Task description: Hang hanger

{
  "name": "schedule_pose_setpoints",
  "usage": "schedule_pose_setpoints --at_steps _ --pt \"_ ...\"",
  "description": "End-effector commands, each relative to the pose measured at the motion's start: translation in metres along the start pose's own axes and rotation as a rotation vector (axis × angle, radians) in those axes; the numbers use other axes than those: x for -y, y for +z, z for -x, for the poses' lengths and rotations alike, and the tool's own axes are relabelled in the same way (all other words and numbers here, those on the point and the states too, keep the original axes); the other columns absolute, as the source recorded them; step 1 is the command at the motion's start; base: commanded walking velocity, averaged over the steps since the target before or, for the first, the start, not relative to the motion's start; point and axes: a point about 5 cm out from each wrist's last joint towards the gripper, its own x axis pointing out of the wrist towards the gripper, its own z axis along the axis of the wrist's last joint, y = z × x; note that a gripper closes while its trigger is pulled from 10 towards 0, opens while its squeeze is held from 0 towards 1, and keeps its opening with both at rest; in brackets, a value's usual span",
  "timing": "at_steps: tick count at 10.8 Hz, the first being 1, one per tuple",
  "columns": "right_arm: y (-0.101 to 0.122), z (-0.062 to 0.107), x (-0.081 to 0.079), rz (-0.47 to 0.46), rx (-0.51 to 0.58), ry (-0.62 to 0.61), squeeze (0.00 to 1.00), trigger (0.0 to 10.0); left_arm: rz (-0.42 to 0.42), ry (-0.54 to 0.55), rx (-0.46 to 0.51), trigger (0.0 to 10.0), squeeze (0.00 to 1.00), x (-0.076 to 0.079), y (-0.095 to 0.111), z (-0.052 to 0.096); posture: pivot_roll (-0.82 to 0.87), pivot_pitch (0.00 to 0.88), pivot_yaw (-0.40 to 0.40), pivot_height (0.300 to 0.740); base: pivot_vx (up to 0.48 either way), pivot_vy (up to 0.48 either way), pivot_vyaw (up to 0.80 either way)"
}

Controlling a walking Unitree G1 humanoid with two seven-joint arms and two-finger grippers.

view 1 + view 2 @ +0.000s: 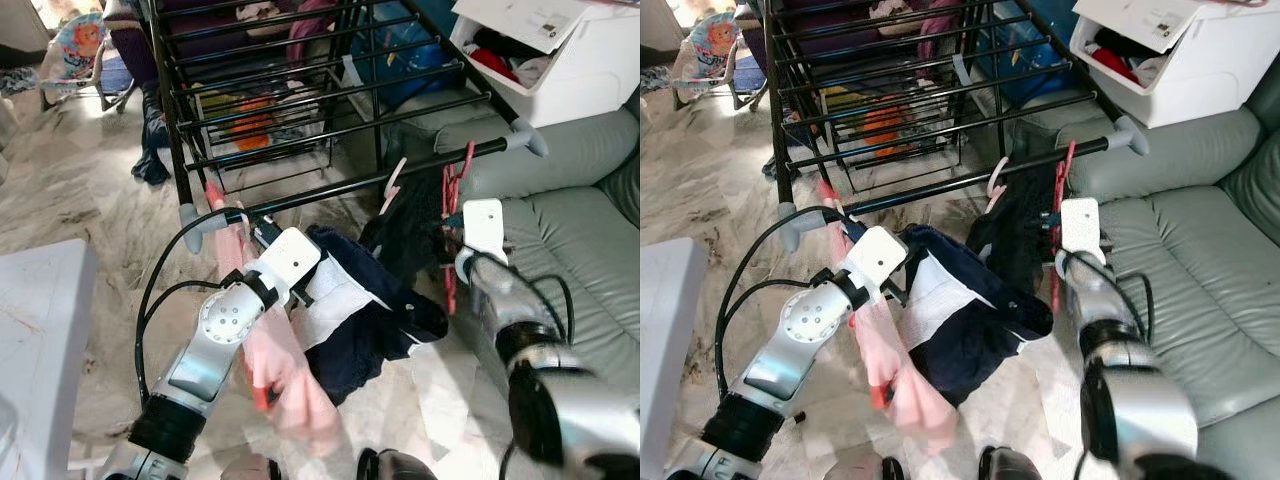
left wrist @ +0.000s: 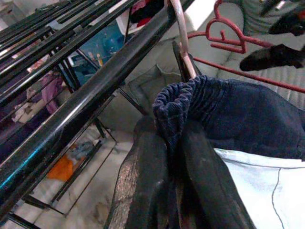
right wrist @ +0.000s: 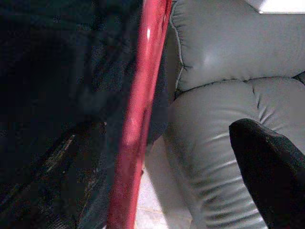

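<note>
My gripper will find that the red hanger [image 1: 450,204] comes off the bar empty when lifted, since the red hanger's arm runs clear of the dark cloth.
A black drying rack [image 1: 300,95] stands ahead, its front bar [image 1: 330,190] running across the view. A pink hanger [image 2: 182,36] hooks over that bar and carries a black garment [image 1: 365,300]. My left gripper [image 2: 167,130] is shut on the garment's ribbed navy edge just under the bar. A red hanger [image 1: 455,190] hangs from the bar further right. My right gripper [image 1: 450,222] is open beside it, and the red hanger's arm [image 3: 138,109] runs between its fingers [image 3: 267,181].
A pink cloth [image 1: 285,375] hangs from the bar's left end, below my left arm. A grey sofa [image 1: 570,220] fills the right, with a white box [image 1: 560,50] of clothes on it. A white table [image 1: 40,320] is at the near left. Marble floor [image 1: 90,180] lies around.
</note>
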Motion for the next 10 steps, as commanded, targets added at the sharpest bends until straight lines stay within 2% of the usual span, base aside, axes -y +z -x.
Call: schedule_pose_setpoints --at_steps 1,2,3,4,5,6,8,10 --pt "0.005 -0.002 0.000 0.007 -0.006 0.000 0.00 0.0 -0.013 -0.006 0.016 10.0 0.00 -0.001 0.005 0.001 0.02 0.070 0.043 0.740 0.000 0.000 0.00" --pt "0.008 -0.003 0.003 0.021 -0.007 -0.020 0.00 1.1 -0.013 -0.008 0.015 10.0 0.00 0.000 0.005 0.001 0.03 0.069 0.041 0.740 0.000 0.000 0.00" --pt "0.010 -0.003 0.009 0.048 -0.018 -0.047 0.00 8.0 -0.015 -0.009 0.013 10.0 0.00 0.000 0.005 0.001 0.03 0.069 0.040 0.740 0.000 0.000 0.00" --pt "0.009 -0.003 0.012 0.060 -0.026 -0.062 0.00 9.1 -0.015 -0.010 0.011 10.0 0.00 0.000 0.004 0.001 0.03 0.069 0.040 0.740 0.000 0.000 0.00" --pt "0.005 -0.003 0.018 0.076 -0.043 -0.070 0.00 8.2 -0.015 -0.013 0.009 10.0 0.00 0.001 0.004 0.001 0.02 0.069 0.039 0.740 0.000 0.000 0.00" --pt "0.001 -0.002 0.028 0.089 -0.060 -0.104 0.00 9.9 -0.016 -0.015 0.009 10.0 0.00 0.001 0.004 0.001 0.02 0.069 0.040 0.740 0.000 0.000 0.00" --pt "-0.001 -0.001 0.035 0.092 -0.065 -0.117 0.00 10.0 -0.017 -0.019 0.008 10.0 0.00 0.002 0.004 -0.001 0.02 0.064 0.041 0.740 0.000 0.000 0.00" --pt "0.000 0.000 0.052 0.095 -0.071 -0.176 0.00 10.0 -0.023 -0.022 0.008 10.0 0.00 0.001 0.005 -0.003 0.02 0.062 0.043 0.740 0.000 0.000 0.00"
